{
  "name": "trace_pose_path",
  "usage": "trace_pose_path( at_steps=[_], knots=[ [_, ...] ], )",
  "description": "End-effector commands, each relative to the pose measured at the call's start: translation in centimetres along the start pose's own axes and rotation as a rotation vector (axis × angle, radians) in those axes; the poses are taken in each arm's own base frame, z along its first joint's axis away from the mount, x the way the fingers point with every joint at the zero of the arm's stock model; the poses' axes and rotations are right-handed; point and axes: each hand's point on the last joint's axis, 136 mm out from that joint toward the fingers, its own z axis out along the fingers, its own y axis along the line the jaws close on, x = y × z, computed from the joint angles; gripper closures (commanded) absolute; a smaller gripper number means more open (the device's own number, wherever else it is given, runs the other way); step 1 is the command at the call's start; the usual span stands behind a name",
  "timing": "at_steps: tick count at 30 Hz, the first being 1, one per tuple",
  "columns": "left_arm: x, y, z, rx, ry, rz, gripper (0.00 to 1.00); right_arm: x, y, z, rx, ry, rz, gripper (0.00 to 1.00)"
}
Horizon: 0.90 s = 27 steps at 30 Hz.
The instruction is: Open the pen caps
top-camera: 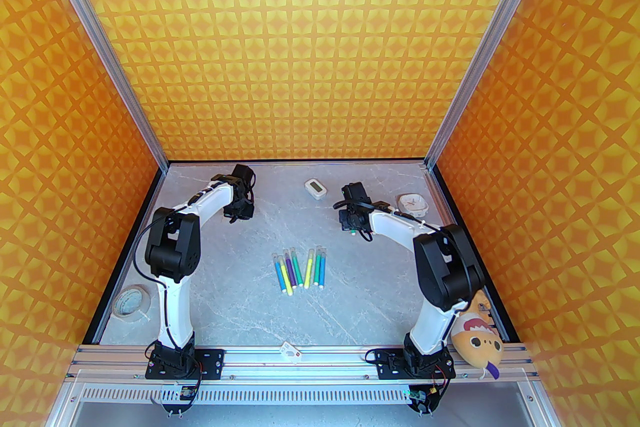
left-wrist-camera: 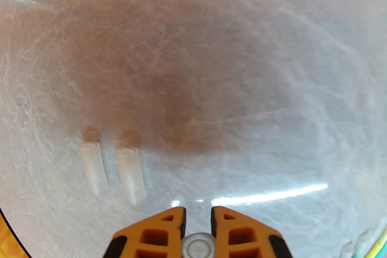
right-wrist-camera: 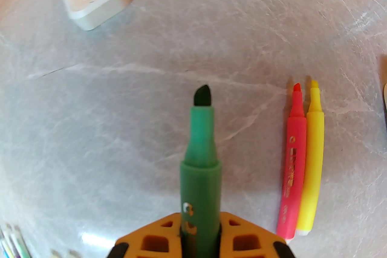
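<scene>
My right gripper should keep going toward the open spot beside the pink pen, as the green pen is parallel to the pink pen, and let go there.
In the left wrist view my left gripper (left-wrist-camera: pixel 198 214) is shut on a pale pen cap (left-wrist-camera: pixel 198 246), whose round end shows between the orange fingers. Two loose pen caps (left-wrist-camera: pixel 93 167) (left-wrist-camera: pixel 131 173) lie side by side on the table just left of it. My right gripper (right-wrist-camera: pixel 199 220) is shut on a green pen (right-wrist-camera: pixel 201 160) with its dark tip bare. A pink pen (right-wrist-camera: pixel 293 160) and a yellow pen (right-wrist-camera: pixel 313 157) lie uncapped to its right. Several capped pens (top-camera: pixel 300 270) lie in a row mid-table, between my left gripper (top-camera: pixel 239 215) and right gripper (top-camera: pixel 352 230).
A white device with a screen (top-camera: pixel 316 188) sits at the back centre, and another white object (top-camera: pixel 414 203) lies behind the right arm. A tape roll (top-camera: pixel 131 301) is at the near left, a plush toy (top-camera: pixel 477 340) at the near right, and a small tag (top-camera: pixel 290 351) on the front edge.
</scene>
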Motion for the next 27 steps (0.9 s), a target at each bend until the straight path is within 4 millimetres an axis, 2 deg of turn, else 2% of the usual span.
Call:
trace_pose_path(
  at_steps=[1,17,27],
  knots=[
    [-0.2,1.4,0.0,-0.055,0.018,0.015,1.0,-0.4,-1.4,0.6,0.051,0.028,0.016,1.0],
    [-0.3,2.3,2.0,-0.079,0.056,0.018,1.0,0.1,-3.3,2.0,0.176,0.14,-0.033,0.97],
    [0.0,3.3,2.5,-0.122,0.072,0.015,0.9,0.1,-4.1,2.7,0.222,0.166,-0.055,0.94]
  ],
)
